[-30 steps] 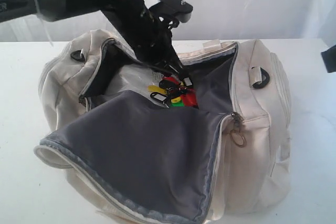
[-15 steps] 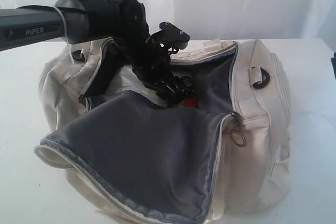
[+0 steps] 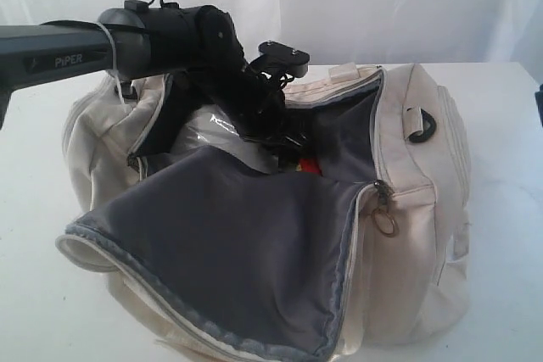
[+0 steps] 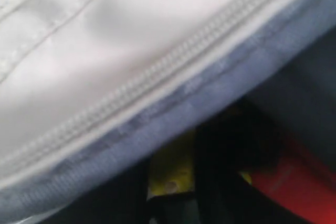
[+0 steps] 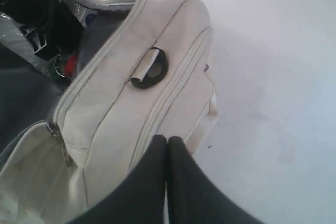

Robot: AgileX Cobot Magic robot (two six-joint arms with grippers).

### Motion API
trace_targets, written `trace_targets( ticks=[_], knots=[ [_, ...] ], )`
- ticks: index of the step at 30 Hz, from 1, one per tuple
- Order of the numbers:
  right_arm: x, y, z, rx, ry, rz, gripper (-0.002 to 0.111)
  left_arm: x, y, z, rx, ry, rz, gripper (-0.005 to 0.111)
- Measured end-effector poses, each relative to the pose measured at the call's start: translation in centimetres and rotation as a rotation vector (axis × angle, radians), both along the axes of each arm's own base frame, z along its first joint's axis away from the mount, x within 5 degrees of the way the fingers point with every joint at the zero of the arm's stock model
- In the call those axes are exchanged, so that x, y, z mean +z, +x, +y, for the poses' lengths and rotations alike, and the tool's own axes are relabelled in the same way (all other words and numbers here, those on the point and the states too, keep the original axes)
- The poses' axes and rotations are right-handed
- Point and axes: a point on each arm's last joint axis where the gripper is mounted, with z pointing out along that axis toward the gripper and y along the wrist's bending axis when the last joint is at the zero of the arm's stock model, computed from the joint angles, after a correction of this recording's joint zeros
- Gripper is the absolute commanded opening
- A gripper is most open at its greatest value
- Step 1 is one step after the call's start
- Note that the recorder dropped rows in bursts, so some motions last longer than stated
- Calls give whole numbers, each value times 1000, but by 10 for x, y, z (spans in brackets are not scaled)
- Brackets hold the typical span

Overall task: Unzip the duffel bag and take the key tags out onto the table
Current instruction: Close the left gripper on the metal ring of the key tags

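A yellow tag (image 4: 171, 174) under the duffel bag's edge is at my left gripper's fingers, so next my left gripper moves back, opens and grabs the key tags' metal ring.
The cream duffel bag (image 3: 416, 192) lies unzipped on the white table (image 3: 34, 294), its grey-lined flap (image 3: 229, 235) folded toward the front. My left gripper (image 3: 284, 152) reaches down into the opening, its tips hidden behind the flap. Only a red bit of the key tags (image 3: 307, 165) shows beside it. The left wrist view is close and blurred: a yellow tag (image 4: 170, 169) and a red tag (image 4: 299, 182) lie under the zipper edge beside a dark finger (image 4: 231, 148); whether the tags are gripped does not show. My right gripper (image 5: 168, 142) is shut and empty, over the bag's end.
A metal ring zipper pull (image 3: 387, 225) hangs at the bag's front right corner. A black D-ring (image 5: 149, 72) sits on the bag's end panel. Bare white table (image 5: 273, 77) spreads beyond the bag's right end. A white curtain backs the table.
My left arm has swung down and lowered its gripper deeper into the bag. The coloured tags, plainly seen a second ago, are now mostly covered by the gripper and flap.
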Motion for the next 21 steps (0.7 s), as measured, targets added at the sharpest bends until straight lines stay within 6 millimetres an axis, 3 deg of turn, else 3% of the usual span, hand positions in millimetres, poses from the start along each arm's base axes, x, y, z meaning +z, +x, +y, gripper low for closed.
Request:
trace_targets(
  ticks=[5,15,21],
  knots=[
    [0,0,0,0,1,0,0,7,-5,0,-9,-8,22,0],
    [0,0,0,0,2,-1,0,69,-18,20,-50,47,-142,0],
    [0,0,0,0,1,0,0,86,-20,30,-24,96,-207,0]
  ],
)
